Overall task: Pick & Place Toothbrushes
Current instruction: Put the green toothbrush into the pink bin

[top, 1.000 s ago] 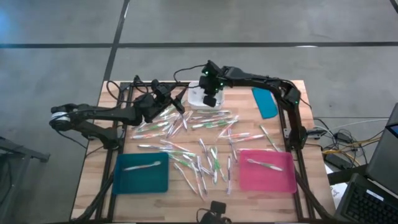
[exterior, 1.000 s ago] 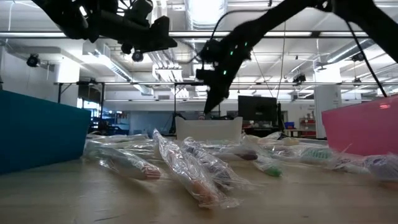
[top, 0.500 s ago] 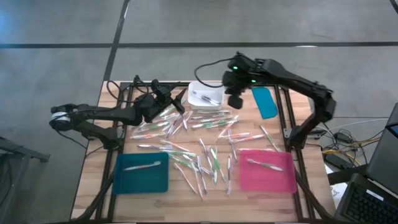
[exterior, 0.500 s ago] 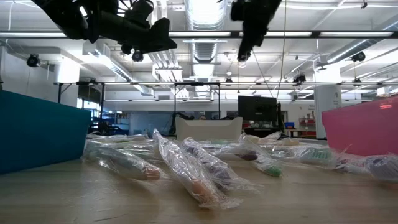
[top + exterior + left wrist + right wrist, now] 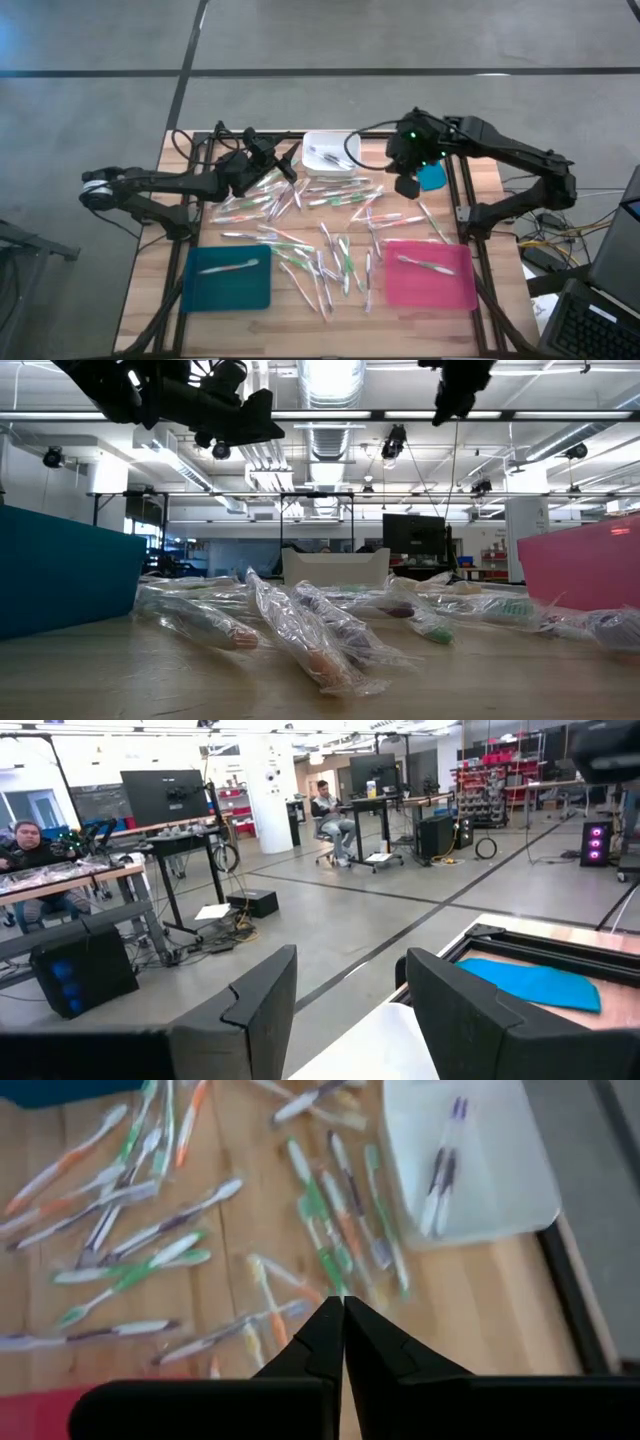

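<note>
The far end [image 5: 422,206] of the toothbrush [image 5: 434,222] by the pink tray is clear of neighbours, so my right gripper carries on going there until its fingers open above it.
Many wrapped toothbrushes [image 5: 330,225] lie scattered flat on the wooden table; the right wrist view shows the toothbrushes [image 5: 150,1230] too. Two more lie in the white bin [image 5: 330,153] at the far edge. One lies in the teal tray [image 5: 227,278] and one in the pink tray [image 5: 430,273]. My right gripper [image 5: 408,186] hangs shut and empty, high above the table right of the bin; its fingertips [image 5: 343,1320] meet. My left gripper [image 5: 287,166] stands open and empty, raised left of the bin, its fingers [image 5: 262,1010] spread apart.
A folded blue cloth [image 5: 432,172] lies at the far right, partly under my right gripper. Black frame rails [image 5: 470,215] run along the table's sides. In the low view the wrapped brushes [image 5: 300,630] lie between the two trays' walls.
My right gripper has risen from the white bin and swung toward the table's right edge, staying shut with nothing in it. The two brushes stay in the bin.
</note>
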`<state>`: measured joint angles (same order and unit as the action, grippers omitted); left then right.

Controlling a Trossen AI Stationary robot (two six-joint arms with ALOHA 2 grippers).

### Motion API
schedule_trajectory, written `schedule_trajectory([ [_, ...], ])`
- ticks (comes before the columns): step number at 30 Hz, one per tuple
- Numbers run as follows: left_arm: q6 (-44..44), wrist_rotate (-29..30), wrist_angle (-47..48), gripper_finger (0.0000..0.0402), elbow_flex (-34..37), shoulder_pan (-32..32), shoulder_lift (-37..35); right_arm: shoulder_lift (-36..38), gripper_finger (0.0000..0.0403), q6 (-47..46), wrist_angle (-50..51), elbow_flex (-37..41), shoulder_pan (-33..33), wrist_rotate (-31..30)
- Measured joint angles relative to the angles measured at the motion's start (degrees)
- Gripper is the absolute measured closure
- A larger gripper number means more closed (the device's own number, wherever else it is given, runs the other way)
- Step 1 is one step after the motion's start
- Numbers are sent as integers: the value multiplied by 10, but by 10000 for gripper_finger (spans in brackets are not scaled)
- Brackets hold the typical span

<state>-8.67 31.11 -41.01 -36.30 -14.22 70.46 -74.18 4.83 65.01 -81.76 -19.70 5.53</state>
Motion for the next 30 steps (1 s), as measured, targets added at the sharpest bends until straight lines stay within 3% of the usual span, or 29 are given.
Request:
schedule_trajectory([
  [12, 1, 0, 0, 206, 0, 0, 0, 43, 394, -149, 73, 129, -7, -160],
  [20, 1, 0, 0, 206, 0, 0, 0, 32, 386, -194, 82, 195, -38, -152],
  [30, 1, 0, 0, 206, 0, 0, 0, 10, 301, -215, 79, 267, -56, -110],
])
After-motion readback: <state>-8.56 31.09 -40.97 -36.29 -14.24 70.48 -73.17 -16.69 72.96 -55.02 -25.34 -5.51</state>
